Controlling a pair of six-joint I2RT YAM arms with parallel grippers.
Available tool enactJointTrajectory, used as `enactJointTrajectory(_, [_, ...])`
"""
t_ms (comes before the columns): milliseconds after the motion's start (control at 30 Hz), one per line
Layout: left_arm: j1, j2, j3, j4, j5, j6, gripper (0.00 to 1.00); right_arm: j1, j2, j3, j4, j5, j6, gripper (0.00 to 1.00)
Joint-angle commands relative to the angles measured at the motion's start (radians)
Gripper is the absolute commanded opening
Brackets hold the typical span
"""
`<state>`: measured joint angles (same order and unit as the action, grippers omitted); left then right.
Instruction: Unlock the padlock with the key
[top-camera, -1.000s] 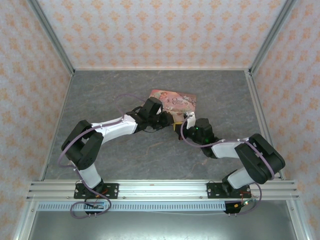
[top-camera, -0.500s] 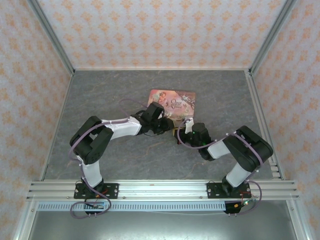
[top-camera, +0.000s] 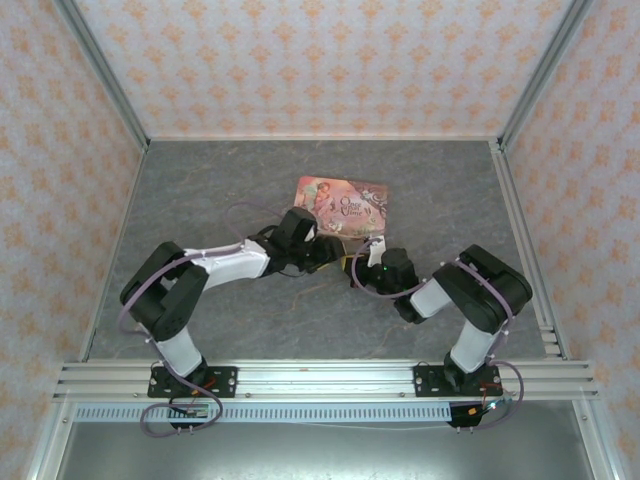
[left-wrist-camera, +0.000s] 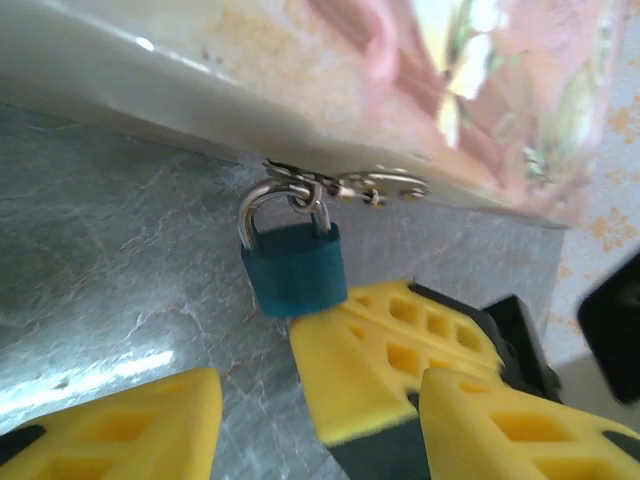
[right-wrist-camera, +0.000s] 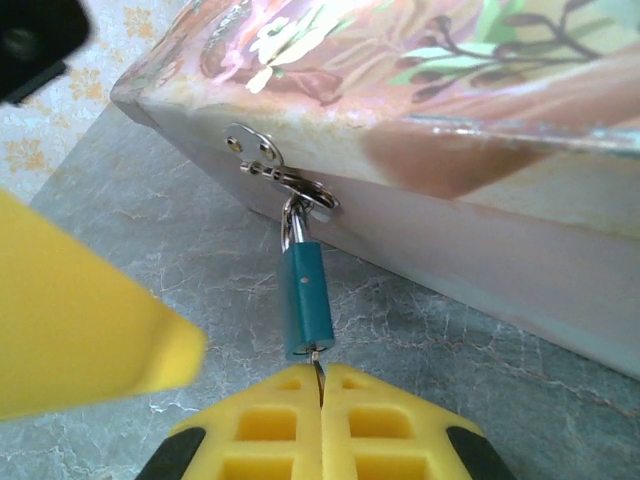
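Observation:
My left gripper is to clamp the padlock's body (left-wrist-camera: 293, 271) before my right gripper turns the key, as the blue padlock hangs loose from the hasp (left-wrist-camera: 306, 195) above it.
The small blue padlock (left-wrist-camera: 297, 268) hangs by its silver shackle from the hasp (left-wrist-camera: 350, 186) on the front wall of the pink illustrated tin (top-camera: 342, 204). My right gripper (right-wrist-camera: 322, 378) is shut on the key (right-wrist-camera: 318, 368). The key's thin metal blade sticks out between the fingertips and meets the bottom of the padlock (right-wrist-camera: 305, 298). My left gripper (left-wrist-camera: 320, 400) stands open just short of the padlock, one finger (left-wrist-camera: 120, 430) on each side and apart from it. The right gripper's yellow fingers (left-wrist-camera: 390, 350) reach in between the left jaws.
The tin's front wall (right-wrist-camera: 470, 230) stands close behind the padlock. Both arms meet at the middle of the grey marbled table (top-camera: 220, 180), the left gripper (top-camera: 322, 250) beside the right gripper (top-camera: 364, 266). Patterned walls and metal posts (top-camera: 100, 70) enclose the table.
My left gripper has opened and let go of the padlock. The right arm has folded in closer, its gripper still shut on the key at the padlock.

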<state>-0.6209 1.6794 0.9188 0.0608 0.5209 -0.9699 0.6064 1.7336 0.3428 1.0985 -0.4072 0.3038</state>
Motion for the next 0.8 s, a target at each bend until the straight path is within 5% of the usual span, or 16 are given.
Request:
enactJointTrajectory(0, [0.035, -0.077, -0.042, 0.007, -0.006, 0.001, 0.59, 0.004, 0.002, 0.007, 0.101, 0.018, 0.058, 0.00])
enactJointTrajectory(400, [0.069, -0.141, -0.277, 0.438, -0.064, -0.200, 0.62, 0.047, -0.071, 0.032, 0.000, 0.077, 0.239, 0.00])
enactJointTrajectory(767, [0.068, -0.051, -0.304, 0.612, -0.040, -0.289, 0.58, 0.081, -0.094, 0.044, -0.008, 0.134, 0.378, 0.00])
